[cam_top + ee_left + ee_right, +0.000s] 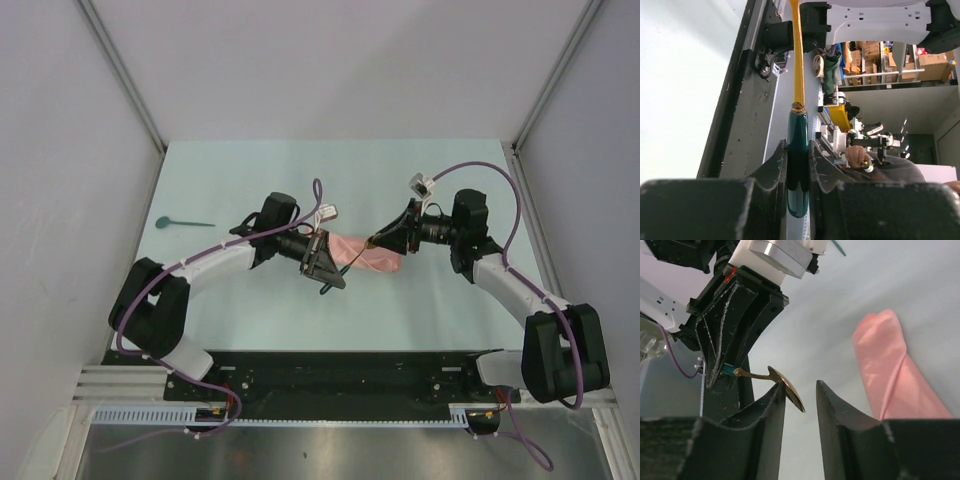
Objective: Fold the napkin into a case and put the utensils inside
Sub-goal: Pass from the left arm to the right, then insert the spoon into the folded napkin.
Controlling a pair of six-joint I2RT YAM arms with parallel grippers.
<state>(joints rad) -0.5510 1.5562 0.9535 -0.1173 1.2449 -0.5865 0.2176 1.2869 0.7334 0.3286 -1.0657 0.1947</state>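
My left gripper is around the teal handle (798,132) that goes into the case, so next my right gripper picks up the golden bowl (788,388). That will leave my left gripper free to hold the napkin.
The napkin (368,256) lies folded into a narrow salmon-pink case at mid-table, and also shows as a pink roll (890,370) in the right wrist view. My left gripper (798,143) is shut on the dark teal handle of the golden-bowled spoon (798,75), held above the table beside the case. The spoon's golden bowl (789,386) hangs between the jaws of my right gripper (800,386), touching the left finger (771,410); those jaws stand apart. In the top view the two grippers (328,268) (385,243) face each other over the case. The teal-bowled spoon (180,222) lies on the table at far left.
The pale table (330,180) is bounded by white walls left, right and behind. The arms' black base rail (340,375) runs along the near edge. A purple cable (490,175) loops above the right arm.
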